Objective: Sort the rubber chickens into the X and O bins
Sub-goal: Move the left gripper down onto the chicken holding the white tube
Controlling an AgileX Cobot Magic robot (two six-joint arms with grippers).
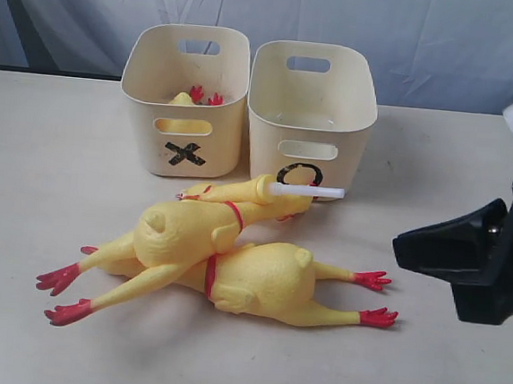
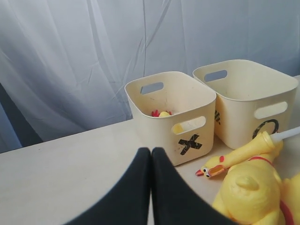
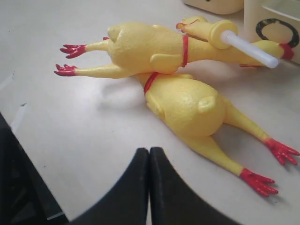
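I should open my left gripper next and keep moving it toward the tube end [image 1: 266,188] until its fingers are on both sides of it, because the slimmer chicken [image 1: 231,191] lies on top, over the fat chicken's neck.
On the table lie three yellow rubber chickens in a pile. One fat chicken [image 1: 185,233] [image 3: 140,44] lies across another [image 1: 266,283] [image 3: 187,105]. The slimmer chicken [image 1: 239,190] [image 3: 206,29], with a white tube [image 1: 315,192] [image 3: 248,49] at its wide end, lies over the upper fat chicken's neck. Another chicken [image 1: 191,97] [image 2: 162,113] rests inside the X bin [image 1: 220,144] [image 2: 154,122]. My right gripper [image 1: 400,248] [image 3: 149,151] is shut and empty, hovering right of the pile. My left gripper [image 2: 151,151] is shut and empty, off to the left of the bins and the pile, and does not show in the exterior view.
The two bins stand side by side at the back of the cream table [image 1: 42,173], X on the left. A pale curtain [image 1: 432,37] hangs behind them. The table's edge [image 3: 14,126] shows in the right wrist view.
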